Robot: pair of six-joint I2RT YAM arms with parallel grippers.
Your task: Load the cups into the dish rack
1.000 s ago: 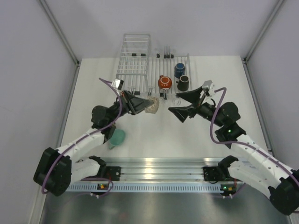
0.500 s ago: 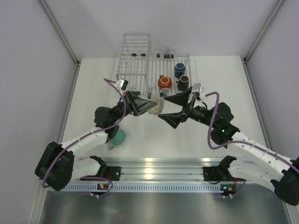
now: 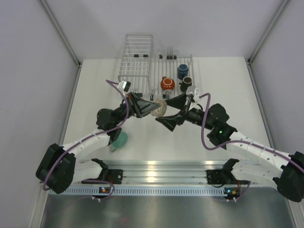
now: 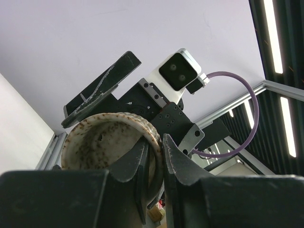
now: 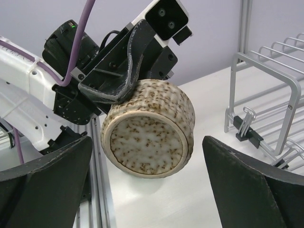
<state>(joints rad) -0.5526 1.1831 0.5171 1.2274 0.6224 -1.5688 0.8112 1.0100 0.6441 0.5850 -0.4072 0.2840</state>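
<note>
The beige speckled cup's rim [image 4: 150,131] has my left gripper on it, so next my right gripper takes hold of the cup around its base [image 5: 146,146] and carries it behind the orange-red cup.
My left gripper [image 3: 153,107] is shut on the rim of the beige speckled cup [image 3: 160,109] and holds it on its side above the table, just in front of the dish rack [image 3: 164,66]. In the left wrist view its fingers [image 4: 173,156] pinch the cup wall [image 4: 95,140]. My right gripper [image 3: 171,112] is open, with one jaw on either side of the cup's base [image 5: 147,140], not touching it. The orange-red cup [image 3: 166,84], dark blue cup [image 3: 182,71] and brown cup [image 3: 186,83] stand in the rack. A mint-teal cup [image 3: 119,140] lies on the table by the left arm. No olive-grey cup is in view.
A taller box-shaped wire basket [image 3: 136,59] stands left of the rack at the back. The rack's raised rim and a black clip [image 5: 247,128] are close to the right of the held cup. A metal rail [image 3: 156,178] runs along the near edge.
My right gripper has moved left, still open, until its jaws flank the beige cup. My left gripper moved the cup slightly right, toward the right gripper, then held still.
</note>
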